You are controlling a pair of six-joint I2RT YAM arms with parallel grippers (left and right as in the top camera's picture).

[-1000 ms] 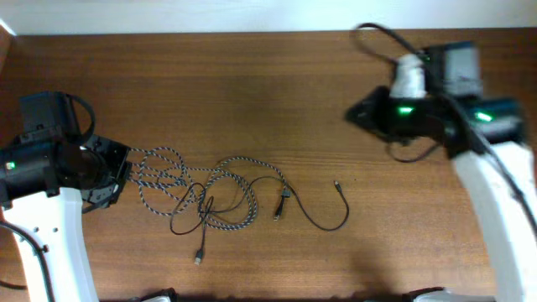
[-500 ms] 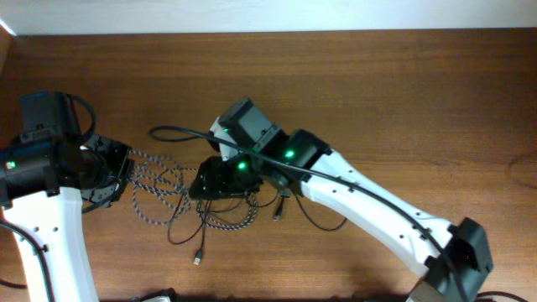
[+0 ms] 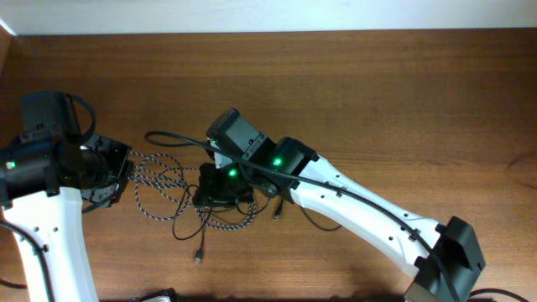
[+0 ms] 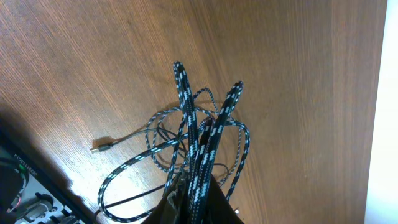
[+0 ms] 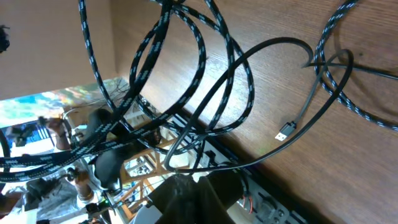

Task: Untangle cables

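The plain black cable's bend (image 5: 175, 167) is in among the braided loops (image 5: 251, 93), so my right gripper should take a new grip on it and pull it free while my left gripper holds the loops.
The braided black-and-white cable (image 3: 153, 159) lies in loops on the wooden table, tangled with the thinner plain black cable (image 3: 322, 224). My left gripper (image 3: 126, 173) is at the left end of the tangle, shut on several braided strands (image 4: 186, 106) that run up from its jaws (image 4: 194, 200). My right gripper (image 3: 210, 198) is over the middle of the tangle. In the right wrist view the plain black cable (image 5: 273, 43) passes just beyond its jaws (image 5: 200, 184), with braided loops (image 5: 155, 37) around it. A small plug (image 5: 286, 131) lies on the table.
A loose plug (image 3: 199, 258) lies near the front of the table below the tangle, and another small plug (image 3: 277, 215) is beside my right arm. A thick black lead (image 3: 172, 137) arcs from the right arm over the cables. The left arm's base (image 4: 25, 186) is close by.
My right arm swung from the far right of the table across to the tangle and came down on it, then shifted slightly left. The cable loops shifted a little. The left arm stayed put.
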